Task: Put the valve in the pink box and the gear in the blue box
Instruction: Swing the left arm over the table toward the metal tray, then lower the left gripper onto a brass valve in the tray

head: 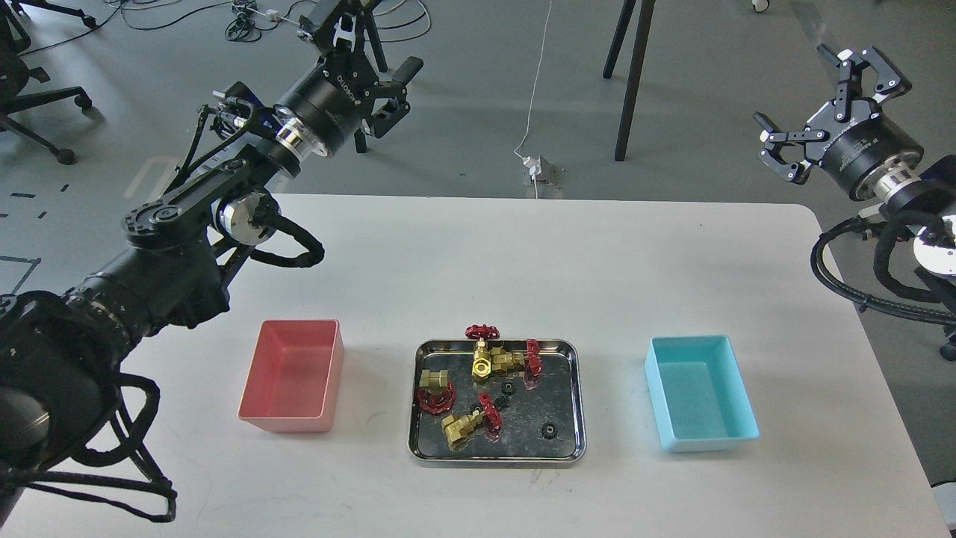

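I expect the small brass valve (435,391) to come up by itself when I lift it, and its neighbours to stay where they are, because a gap of dark tray (464,391) separates them.
Several brass valves with red handwheels lie in a shiny steel tray (575,403) at the table's front middle, among them one at the back (484,353), one at the left (435,390) and one at the front (464,424). Three tiny black gears lie among them, two near the middle (508,388) (501,402) and one at the front right (549,431). The pink box (290,423) stands empty left of the tray, the blue box (708,442) empty on its right. My left gripper (372,46) hangs open above the far left edge. My right gripper (796,87) is open, high off the table's far right corner.
The white table's rounded far right corner lies under my right arm. Beyond the far edge are black stand legs (633,75), a cable with a power plug (539,169) on the floor, and an office chair base (45,112) at the left.
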